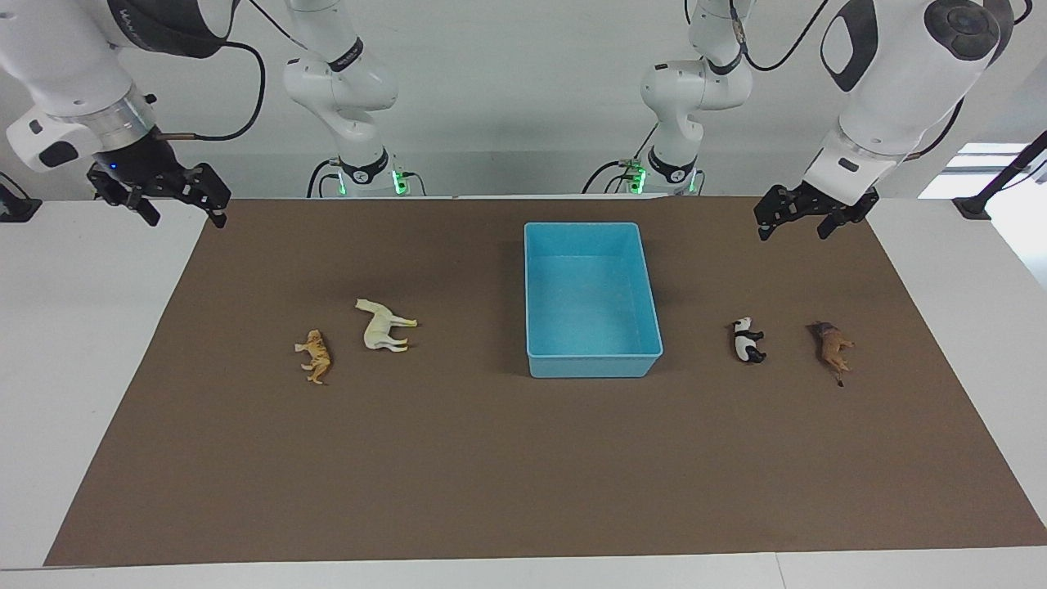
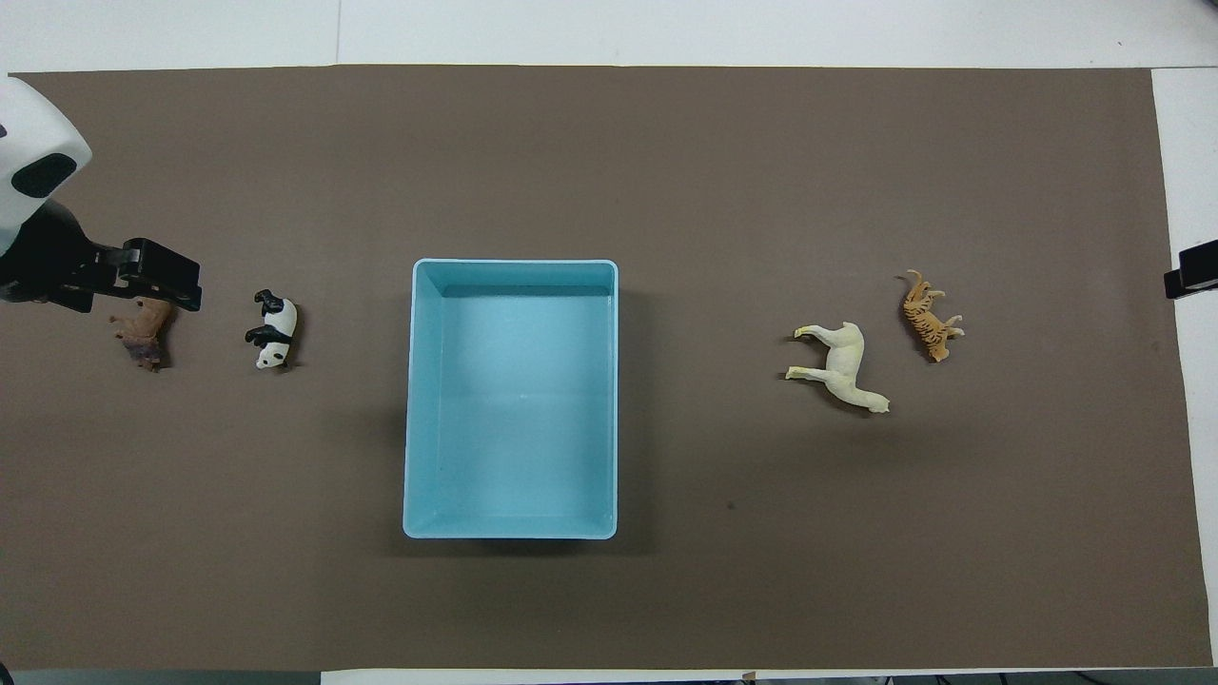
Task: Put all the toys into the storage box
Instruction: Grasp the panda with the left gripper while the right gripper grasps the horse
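The panda is lying clear of the brown lion, so my left gripper should now go toward the panda's body (image 2: pixel 276 326) with its fingers open and close there.
The light blue storage box (image 1: pixel 593 366) stands open and empty at the middle of the brown mat; it also shows in the overhead view (image 2: pixel 416 400). The cream-white horse (image 1: pixel 383 327) (image 2: pixel 845 366) and the orange tiger (image 1: pixel 316 354) (image 2: pixel 928 319) lie on their sides toward the right arm's end. The panda (image 1: pixel 746 341) (image 2: pixel 274 331) and the brown lion (image 1: pixel 833 348) (image 2: pixel 145 333) lie toward the left arm's end. My left gripper (image 1: pixel 793 227) (image 2: pixel 141 290) hangs open and empty, high over the mat by the lion. My right gripper (image 1: pixel 184 217) is open and empty, high over the mat's edge.
The brown mat (image 1: pixel 491 474) covers most of the white table (image 1: pixel 82 343). The two arm bases (image 1: pixel 368 172) stand at the robots' edge of the table. Only the tip of the right gripper (image 2: pixel 1194 271) shows in the overhead view.
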### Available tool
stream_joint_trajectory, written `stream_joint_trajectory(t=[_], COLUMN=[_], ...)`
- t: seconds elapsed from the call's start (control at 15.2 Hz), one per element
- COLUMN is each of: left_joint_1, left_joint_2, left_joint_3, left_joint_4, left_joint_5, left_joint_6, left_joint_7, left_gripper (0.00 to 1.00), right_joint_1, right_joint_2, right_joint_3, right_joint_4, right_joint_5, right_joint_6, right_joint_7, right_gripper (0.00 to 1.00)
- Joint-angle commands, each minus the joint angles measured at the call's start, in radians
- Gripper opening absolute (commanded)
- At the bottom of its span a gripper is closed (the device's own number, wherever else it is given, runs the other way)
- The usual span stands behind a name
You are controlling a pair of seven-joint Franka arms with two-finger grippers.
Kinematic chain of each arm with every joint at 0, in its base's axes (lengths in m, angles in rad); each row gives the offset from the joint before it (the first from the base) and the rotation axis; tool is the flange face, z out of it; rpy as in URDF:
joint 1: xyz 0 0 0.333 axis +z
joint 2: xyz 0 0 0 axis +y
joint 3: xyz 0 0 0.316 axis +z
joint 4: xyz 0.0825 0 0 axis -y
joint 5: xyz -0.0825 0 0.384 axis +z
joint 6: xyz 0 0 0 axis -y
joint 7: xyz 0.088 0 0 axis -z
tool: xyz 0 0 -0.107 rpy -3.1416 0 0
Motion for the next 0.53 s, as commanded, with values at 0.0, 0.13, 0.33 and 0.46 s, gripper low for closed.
stream_joint_trajectory(t=[0.0,0.13,0.33,0.46], left_joint_1=[0.005,0.019,0.047,0.057], left_joint_2=[0.007,0.012,0.027,0.028], left_joint_3=[-0.007,-0.007,-0.008,-0.007], left_joint_4=[-0.001,-0.074,-0.214,-0.332], left_joint_5=[0.005,0.006,0.006,0.006], left_joint_6=[0.086,0.213,0.381,0.482], left_joint_7=[-0.024,-0.021,-0.006,0.116], left_gripper=[1.00,1.00,1.00,1.00], right_joint_1=[0.010,0.083,0.186,0.249], right_joint_2=[-0.063,-0.072,-0.068,-0.063], right_joint_3=[0.023,0.031,0.032,0.032], right_joint_4=[-0.152,-0.223,-0.327,-0.422], right_joint_5=[-0.012,-0.012,-0.012,-0.012], right_joint_6=[0.117,0.152,0.239,0.357], right_joint_7=[0.019,0.060,0.183,0.293], right_gripper=[1.00,1.00,1.00,1.00])
